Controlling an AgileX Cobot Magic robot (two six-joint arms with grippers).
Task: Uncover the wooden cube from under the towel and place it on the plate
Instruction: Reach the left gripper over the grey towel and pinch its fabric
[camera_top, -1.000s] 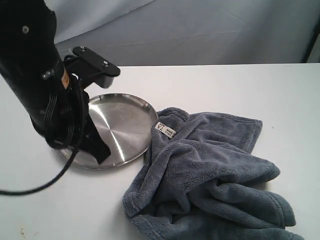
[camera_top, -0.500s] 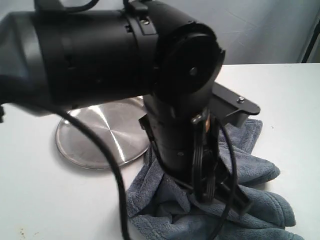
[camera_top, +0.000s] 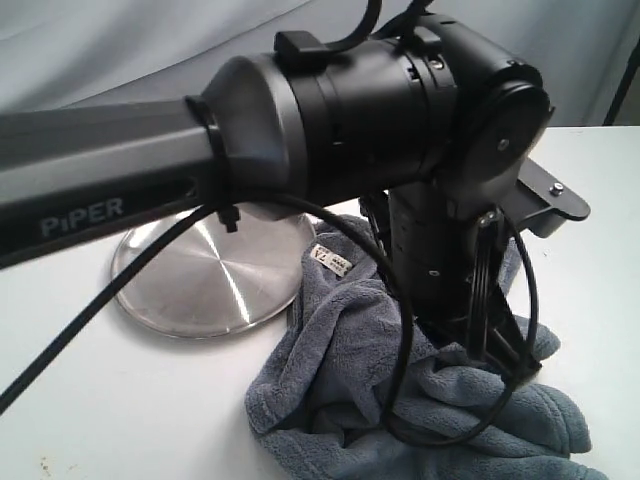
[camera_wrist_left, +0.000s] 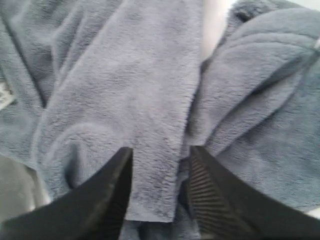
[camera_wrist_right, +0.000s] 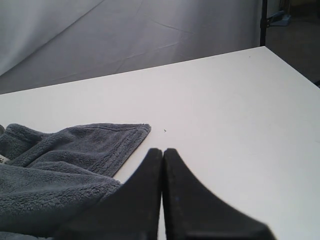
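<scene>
The towel's raised fold (camera_wrist_left: 159, 165) has one open finger on each side of it. My left gripper should keep going down until the fingers are on either side of the fold's base (camera_wrist_left: 162, 207), and then close.
The grey-blue towel (camera_top: 340, 390) lies crumpled right of the steel plate (camera_top: 200, 290), its white label (camera_top: 330, 260) facing up. The wooden cube is hidden; no part of it shows in any view. My left arm reaches across the exterior view, and its gripper (camera_top: 505, 360) is above the towel's right part. In the left wrist view the left gripper (camera_wrist_left: 162, 150) is open, its fingers hovering above the towel (camera_wrist_left: 140, 100) without pinching it. My right gripper (camera_wrist_right: 162, 151) is shut and holds nothing, hovering over bare table beside a towel corner (camera_wrist_right: 105, 140).
The white table (camera_wrist_right: 225, 110) stretches to the right of the towel, with its far edge against a grey backdrop. The left arm's body and black cable (camera_top: 90, 320) hang over the plate and hide much of the towel's middle.
The left arm has swung from over the plate rightward across the towel and is now above its right side. The towel and plate lie as before.
</scene>
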